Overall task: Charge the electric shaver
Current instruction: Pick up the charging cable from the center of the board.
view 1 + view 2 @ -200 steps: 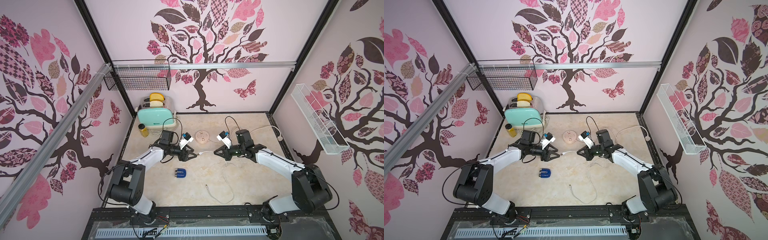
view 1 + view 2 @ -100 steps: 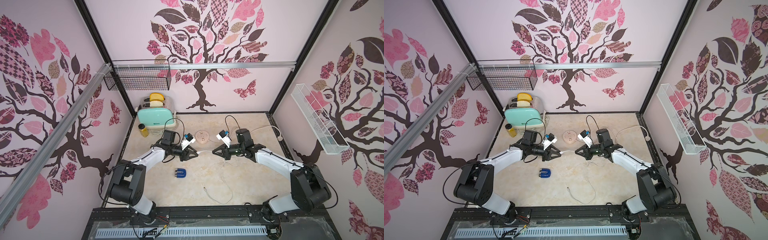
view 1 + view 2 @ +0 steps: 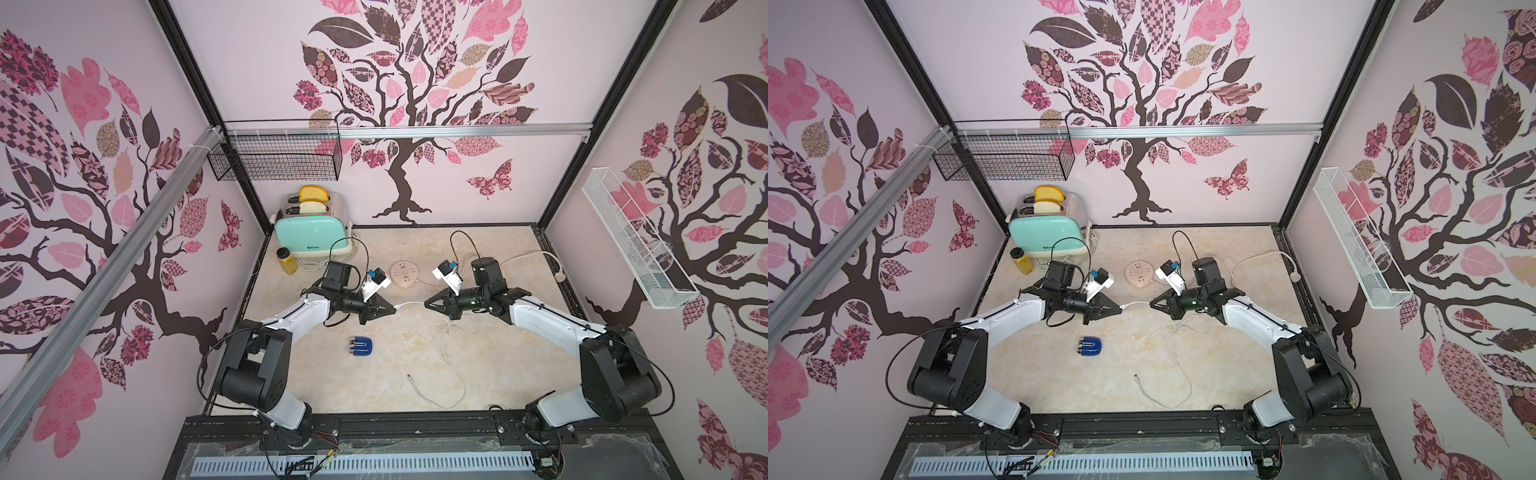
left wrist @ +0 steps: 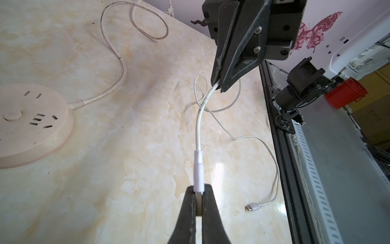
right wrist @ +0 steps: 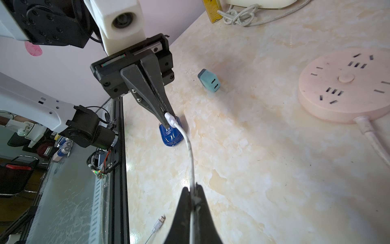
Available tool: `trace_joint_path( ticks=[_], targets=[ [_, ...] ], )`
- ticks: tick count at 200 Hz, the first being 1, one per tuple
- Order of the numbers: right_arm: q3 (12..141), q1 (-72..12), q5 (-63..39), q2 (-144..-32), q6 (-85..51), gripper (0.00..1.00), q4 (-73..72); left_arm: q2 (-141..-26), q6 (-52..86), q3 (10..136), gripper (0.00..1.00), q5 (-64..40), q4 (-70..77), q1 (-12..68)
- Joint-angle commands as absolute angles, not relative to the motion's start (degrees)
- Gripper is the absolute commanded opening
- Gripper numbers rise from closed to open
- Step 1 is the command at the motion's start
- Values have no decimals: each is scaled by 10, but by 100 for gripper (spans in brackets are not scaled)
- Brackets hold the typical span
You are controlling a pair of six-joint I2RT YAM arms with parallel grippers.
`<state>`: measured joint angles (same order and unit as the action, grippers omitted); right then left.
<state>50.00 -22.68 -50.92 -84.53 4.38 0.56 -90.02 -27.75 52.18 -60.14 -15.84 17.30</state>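
The robot's left gripper is over the white plug's metal end, so the right gripper should leave the thin cord, turn and grip the white plug by its body.
The electric shaver, dark blue with a silver head, lies on the table in front of the left arm, untouched. A white charging cable spans between my two grippers above the table. My left gripper is shut on the cable's white plug. Facing it, my right gripper is shut on the thin cord a short way along. The rest of the cord trails down to the table, and its small free connector lies near the front.
A round pink socket disc sits just behind the grippers, its thick cord running to the right wall. A mint-green plug adapter lies on the table near the left arm. A mint toaster and a yellow bottle stand at the back left.
My left gripper has closed from open onto the cable's plug. The right gripper kept its grip, and the free connector on the table has slid a little.
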Motion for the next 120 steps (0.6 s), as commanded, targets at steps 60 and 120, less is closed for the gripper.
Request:
trace_joint_path(
  ticks=[60,120],
  targets=[
    [492,-223,-494,-832,64,18,-4,-910,-310,562,0,-642,-230,176],
    [400,-255,-343,-698,232,66,-107,-951,-392,647,0,-635,-425,175]
  ],
)
